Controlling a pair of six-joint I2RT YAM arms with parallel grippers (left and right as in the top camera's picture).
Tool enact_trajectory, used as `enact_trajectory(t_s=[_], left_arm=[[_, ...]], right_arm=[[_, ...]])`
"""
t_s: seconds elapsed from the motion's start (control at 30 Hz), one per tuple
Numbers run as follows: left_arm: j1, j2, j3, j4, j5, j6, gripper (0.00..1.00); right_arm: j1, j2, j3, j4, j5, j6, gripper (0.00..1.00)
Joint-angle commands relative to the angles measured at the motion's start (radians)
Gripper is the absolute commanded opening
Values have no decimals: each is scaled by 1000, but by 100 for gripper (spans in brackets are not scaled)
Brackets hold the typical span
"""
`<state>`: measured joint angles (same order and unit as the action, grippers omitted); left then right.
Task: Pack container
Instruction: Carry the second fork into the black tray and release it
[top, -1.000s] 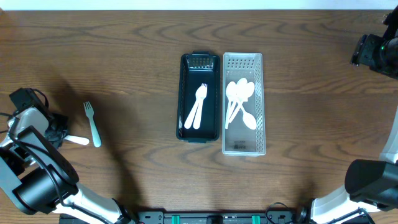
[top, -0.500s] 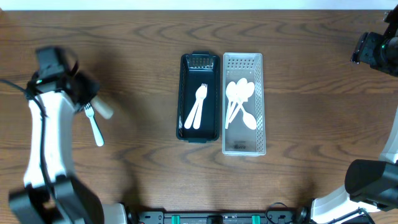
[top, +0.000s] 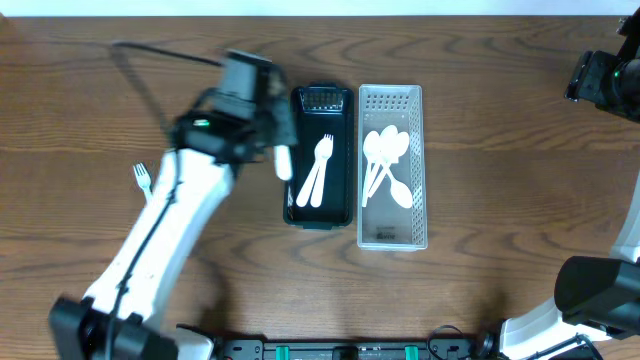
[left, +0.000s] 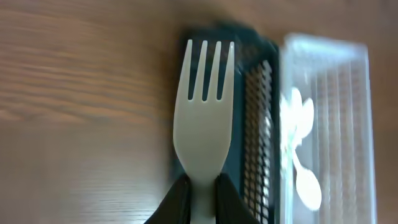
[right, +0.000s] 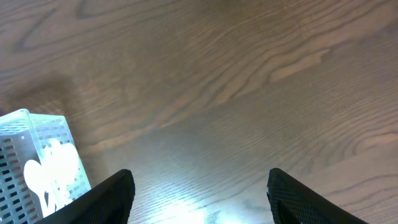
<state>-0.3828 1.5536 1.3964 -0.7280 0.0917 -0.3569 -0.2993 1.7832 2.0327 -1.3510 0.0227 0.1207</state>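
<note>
I should go on moving my left gripper inward and release the white fork (left: 203, 127) above the two forks (top: 318, 172), since it points along the black basket's long side.
My left gripper (top: 272, 140) is shut on the handle of a white plastic fork (top: 283, 163), just above the left edge of the black basket (top: 298, 108). In the left wrist view the fork (left: 205, 118) points tines-forward from the closed jaws (left: 202, 194), over the black basket's (left: 260, 93) left wall. Two white forks (top: 317, 172) lie in the black basket. The clear basket (top: 391, 98) beside it holds several white spoons (top: 385, 165). My right gripper (right: 199, 193) is open and empty at the far right (top: 598, 82).
A pale green fork (top: 141, 177) lies on the wood table left of my left arm, partly hidden by it. The clear basket's corner (right: 31, 155) shows at the left of the right wrist view. Bare wood lies below the right gripper.
My left arm swung from the far left of the table to the black basket's left edge, carrying the white fork. The pale green fork stayed put. The right arm has not moved.
</note>
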Motion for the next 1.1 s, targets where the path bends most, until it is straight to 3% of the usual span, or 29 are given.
enact_trajectory(t_s=[0.0, 0.4, 0.43, 0.5, 0.73, 0.87, 1.07], left_arm=[[-74, 83, 3, 1, -5, 108, 6], [-122, 327, 3, 29, -5, 306, 6], [-122, 339, 3, 35, -6, 318, 10], [-121, 358, 3, 49, -14, 324, 30], [-121, 344, 58, 36, -86, 370, 41], [-114, 310, 248, -122, -113, 387, 48], [-14, 237, 476, -318, -191, 363, 71]], right_arm=[[-8, -21, 0, -1, 3, -14, 72], [-8, -21, 0, -31, 3, -14, 72], [-8, -21, 0, -32, 3, -14, 72], [-8, -21, 0, -34, 3, -14, 72], [-8, -21, 0, -44, 3, -14, 72], [-8, -21, 0, -50, 3, -14, 72], [-8, -21, 0, -53, 3, -14, 72]])
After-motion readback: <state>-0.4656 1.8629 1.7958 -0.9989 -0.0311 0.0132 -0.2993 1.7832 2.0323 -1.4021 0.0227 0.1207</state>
